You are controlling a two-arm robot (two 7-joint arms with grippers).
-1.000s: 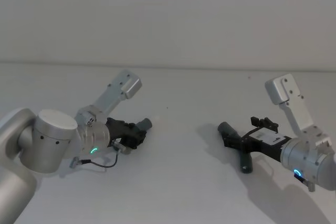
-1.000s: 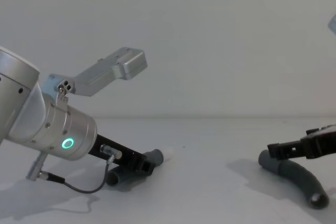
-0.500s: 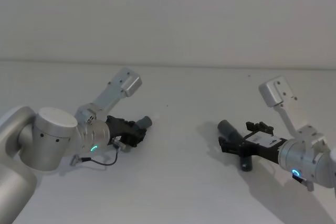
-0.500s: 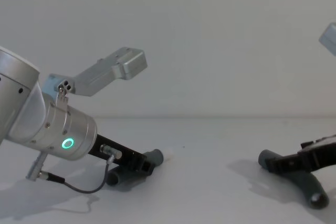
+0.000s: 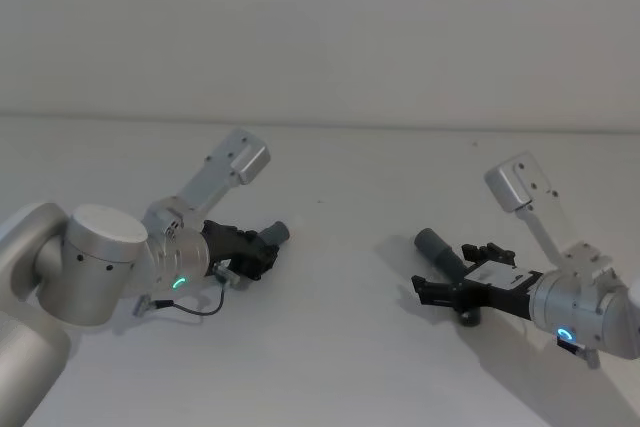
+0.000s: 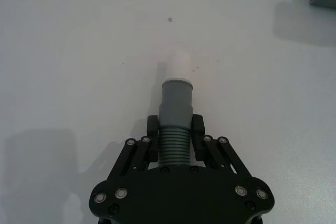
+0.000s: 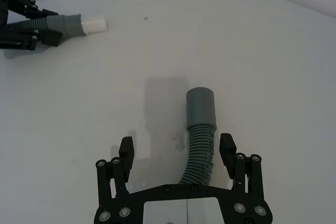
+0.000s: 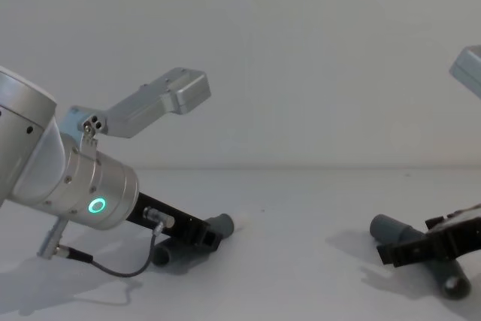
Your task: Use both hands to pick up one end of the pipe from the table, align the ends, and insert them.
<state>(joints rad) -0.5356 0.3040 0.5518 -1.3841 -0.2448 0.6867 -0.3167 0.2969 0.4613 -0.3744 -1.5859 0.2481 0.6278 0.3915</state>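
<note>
I expect the grey cuff [image 8: 388,229] to stay pointing forward when I lift, because only a short run of tight ribs [image 7: 201,139] is between it and my right gripper.
The pipe lies in two pieces on the table [image 5: 340,347]. My left gripper [image 6: 176,129] is shut on the ribbed part of the left piece [image 6: 176,142]. That piece's grey cuff [image 6: 177,95] and white tip [image 6: 178,66] stick out ahead, low over the table. In the head view the left gripper [image 5: 252,252] sits at left-centre. The right piece [image 7: 201,135] lies on the table with its grey cuff [image 7: 200,106] pointing away from the right wrist. My right gripper [image 7: 176,144] is open and straddles its ribbed part, with a gap on each side. From the head, the right gripper [image 5: 450,272] is low at the right.
A thin black cable [image 8: 113,267] loops under the left wrist. The left arm's silver link [image 5: 225,172] and the right arm's link [image 5: 525,192] rise above the table. Bare table [image 5: 345,247] lies between the two pieces.
My right gripper has dropped down over the right piece. The left gripper and its piece have stayed put.
</note>
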